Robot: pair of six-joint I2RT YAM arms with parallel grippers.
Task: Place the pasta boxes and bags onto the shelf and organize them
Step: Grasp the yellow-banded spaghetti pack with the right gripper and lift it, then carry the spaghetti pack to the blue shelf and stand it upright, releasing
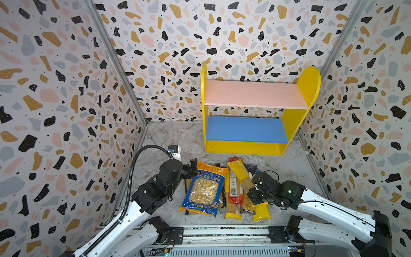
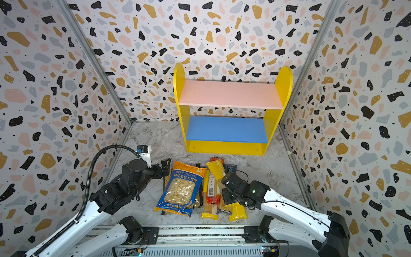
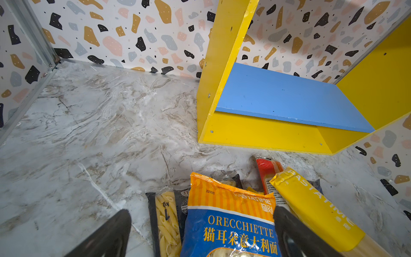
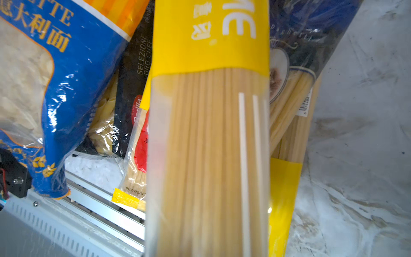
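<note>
I should keep carrying the pack forward with my right gripper, as the yellow spaghetti pack's raised far end [image 1: 235, 165] points to the empty blue board [image 1: 246, 128], until it lies there.
The pasta packs lie in a heap in front of the shelf [image 1: 244, 147], whose pink board [image 1: 253, 93] and blue board [image 1: 244, 129] are bare. My right gripper [image 1: 252, 184] is shut on a yellow spaghetti pack [image 1: 239, 170] [image 4: 209, 133], whose far end is tilted up off the heap; the pack hides the fingers in the right wrist view. My left gripper [image 3: 202, 235] stands open over the far end of the blue-orange orecchiette bag [image 1: 203, 189] [image 3: 229, 227], holding nothing. A dark penne bag [image 3: 166, 213], a red-orange pack [image 1: 233, 191] and a dark blue spaghetti pack [image 4: 295, 55] lie underneath.
Terrazzo-patterned walls close in the left, back and right. The shelf stands against the back wall, right of centre. An aluminium rail [image 1: 222, 232] runs along the front edge, just in front of the heap's near ends. Marble floor [image 3: 100, 133] lies left of the shelf.
</note>
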